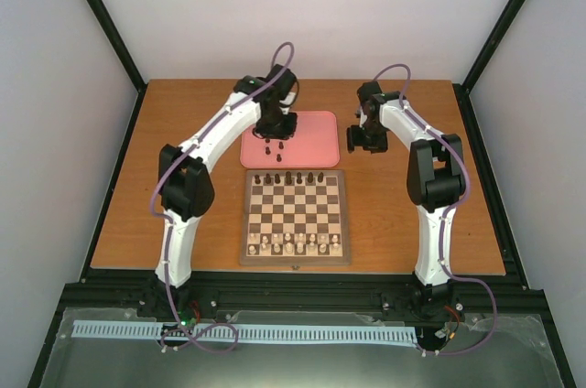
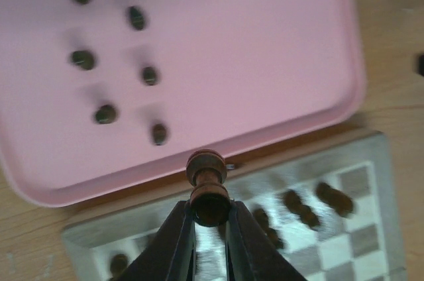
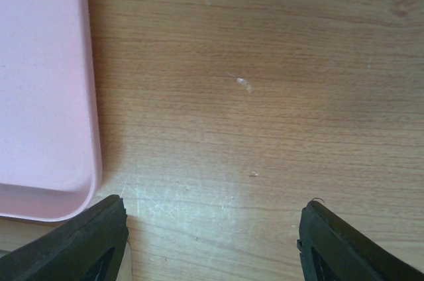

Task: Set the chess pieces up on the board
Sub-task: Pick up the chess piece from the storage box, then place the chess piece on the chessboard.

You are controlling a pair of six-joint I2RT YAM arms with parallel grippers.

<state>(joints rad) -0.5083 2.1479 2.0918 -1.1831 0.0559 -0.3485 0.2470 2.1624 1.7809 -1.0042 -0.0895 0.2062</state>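
My left gripper should go on carrying the dark brown chess piece until its base touches the far row's corner square, because the chess piece is base-down and that square is free.
The chessboard lies at the table's middle, with several dark pieces on its far row and pale pieces on its near rows. My left gripper is shut on a dark brown chess piece, held above the near edge of the pink tray and the board's far border. Several more dark pieces stand on the tray's left part. In the top view the left gripper hangs over the tray. My right gripper is open and empty above bare table, right of the tray.
The pink tray lies just beyond the board. The wooden table has black rails along its edges. The right gripper hovers right of the tray. Pale pieces stand on the board's near rows.
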